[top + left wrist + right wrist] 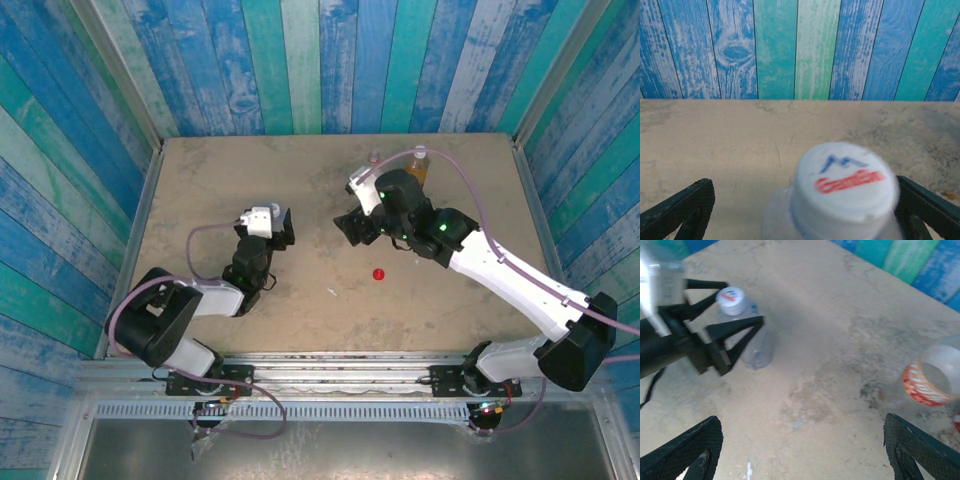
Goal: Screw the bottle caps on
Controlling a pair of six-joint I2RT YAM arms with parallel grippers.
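Note:
My left gripper is far from the red-white labelled bottle [932, 374], so next my right gripper passes the bottle to my left gripper before taking the red cap [378, 274].
A clear bluish bottle [777, 220] stands between the fingers of my left gripper [802, 187], with a pale cap [845, 187] bearing a blue and red logo on its neck. The jaws stand open: the left finger [682, 210] is well away from the cap and the right finger [922, 207] is right beside it. The right wrist view has the same cap [731, 297] and bottle [757, 347] inside the left gripper [742, 302]. My right gripper [801, 422] hangs open over bare table. A red cap [379, 272] lies loose on the table.
A bottle with a red-white label [932, 377] sits to the right of my right gripper. At the back of the table stand a clear bottle [375, 158] and an amber one [421, 165]. Blue-green plank walls [300, 60] enclose the table.

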